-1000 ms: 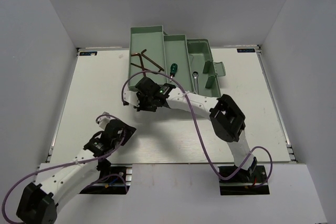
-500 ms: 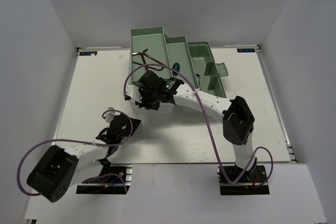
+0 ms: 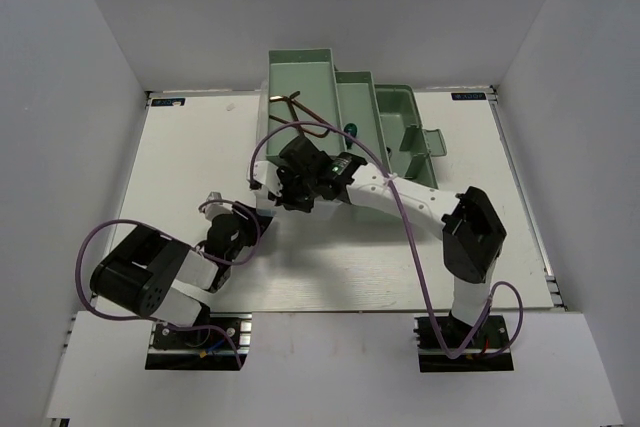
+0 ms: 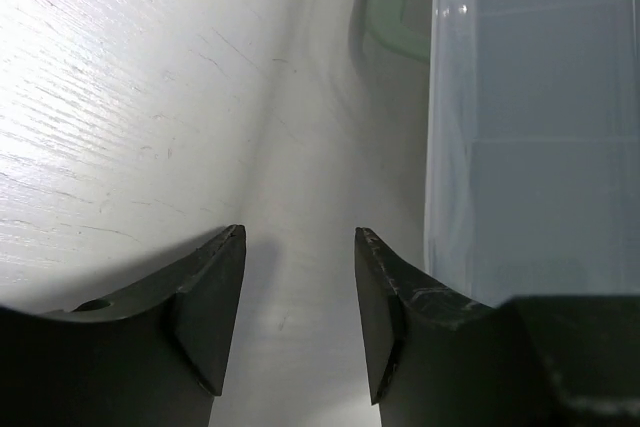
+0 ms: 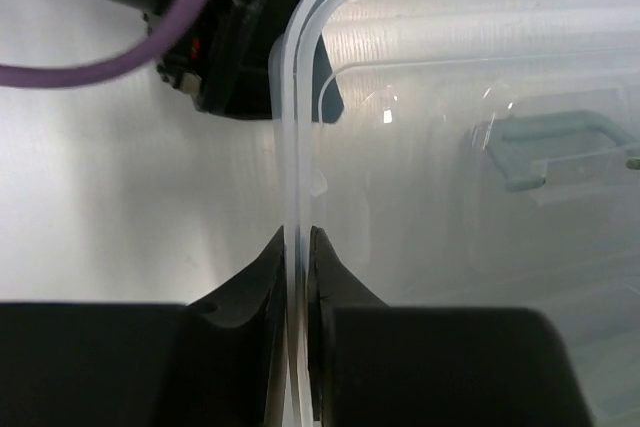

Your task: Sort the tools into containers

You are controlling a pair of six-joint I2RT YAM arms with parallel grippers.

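Observation:
Next, my left gripper pushes the lid closed while my right gripper steadies the trays' far side, as my right arm (image 3: 392, 190) blocks the lid's path over the trays.
The pale-green toolbox trays (image 3: 303, 75) stand fanned out at the back of the table. Two dark hex keys (image 3: 303, 113) lie in the left tray. A green-handled screwdriver (image 3: 350, 129) lies in the middle tray. My right gripper (image 3: 288, 192) is shut on the rim of the translucent lid (image 5: 298, 147); the right wrist view (image 5: 298, 232) shows the rim between its fingers and the lid's handle (image 5: 555, 147) through the plastic. My left gripper (image 3: 243, 225) is open and empty, low over the table (image 4: 300, 237), with the lid (image 4: 530, 147) just to its right. The other tools are hidden.
The right arm (image 3: 400, 197) stretches across the table in front of the trays. The left arm (image 3: 150, 282) is folded near its base. A raised rail (image 3: 120, 207) edges the table on the left, and grey walls enclose it.
The toolbox has shifted to the right with my right gripper on its lid. The left arm has folded back and its gripper has moved right, close to the lid.

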